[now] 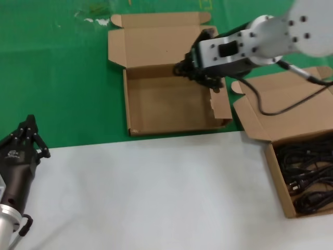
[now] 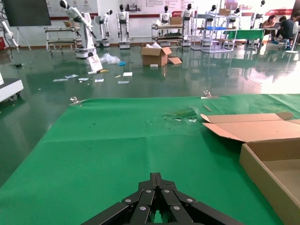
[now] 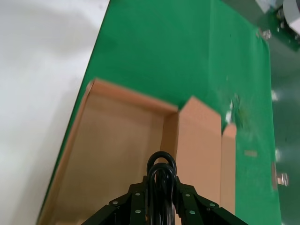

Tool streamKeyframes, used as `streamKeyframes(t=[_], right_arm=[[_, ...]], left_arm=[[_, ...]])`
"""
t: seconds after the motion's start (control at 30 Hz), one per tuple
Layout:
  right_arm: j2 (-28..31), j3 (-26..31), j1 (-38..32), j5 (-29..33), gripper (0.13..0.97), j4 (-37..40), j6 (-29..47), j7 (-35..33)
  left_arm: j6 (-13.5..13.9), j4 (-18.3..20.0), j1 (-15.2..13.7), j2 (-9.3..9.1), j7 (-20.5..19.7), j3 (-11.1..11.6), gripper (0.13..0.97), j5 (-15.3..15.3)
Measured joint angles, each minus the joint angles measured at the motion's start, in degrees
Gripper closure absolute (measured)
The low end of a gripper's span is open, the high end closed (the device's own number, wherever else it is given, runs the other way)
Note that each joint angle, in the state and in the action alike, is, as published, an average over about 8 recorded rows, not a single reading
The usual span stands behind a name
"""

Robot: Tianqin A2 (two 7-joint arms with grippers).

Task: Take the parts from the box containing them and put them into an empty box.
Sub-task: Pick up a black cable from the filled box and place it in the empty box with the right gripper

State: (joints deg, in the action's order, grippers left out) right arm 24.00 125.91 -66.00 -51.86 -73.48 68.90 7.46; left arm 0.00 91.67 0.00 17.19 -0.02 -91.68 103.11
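The black coiled cable is over the empty brown box, and the box's bottom is clear ahead. My right gripper should go on toward the box bottom's middle before it lets go there.
My right gripper hovers over the far right corner of the empty brown box and is shut on a black coiled cable, whose loop sticks out past the fingertips in the right wrist view. That view shows my right gripper above the bare box floor. The box holding the parts sits at the right edge, lid open, with several black cables inside. My left gripper is parked at the lower left, shut and empty; it also shows in the left wrist view.
The empty box lies on a green mat, and its open lid points away from me. A white table surface fills the front. My arm's own dark cable hangs over the right box's lid.
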Motion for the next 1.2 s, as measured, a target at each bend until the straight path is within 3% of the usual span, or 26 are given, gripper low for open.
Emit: streamKeyframes(t=[0.33, 0.6, 0.87, 1.2], right_arm=[[-10.97, 3.49, -3.68, 0.18, 0.864, 16.02, -7.59, -5.85], [-15.87, 5.12, -4.79, 0.04, 0.862, 24.28, -11.58, -8.08], [-16.58, 5.73, -4.73, -0.05, 0.849, 26.22, -13.25, -8.56], [-14.87, 5.20, -3.43, -1.49, 0.751, 23.48, -12.89, -7.69]], left_arm=[[0.00, 0.00, 0.00, 0.00, 0.00, 0.00, 0.957, 0.00], [0.00, 0.00, 0.00, 0.00, 0.00, 0.00, 0.957, 0.00], [0.00, 0.00, 0.00, 0.00, 0.00, 0.00, 0.957, 0.00], [0.00, 0.00, 0.00, 0.00, 0.00, 0.00, 0.957, 0.00]])
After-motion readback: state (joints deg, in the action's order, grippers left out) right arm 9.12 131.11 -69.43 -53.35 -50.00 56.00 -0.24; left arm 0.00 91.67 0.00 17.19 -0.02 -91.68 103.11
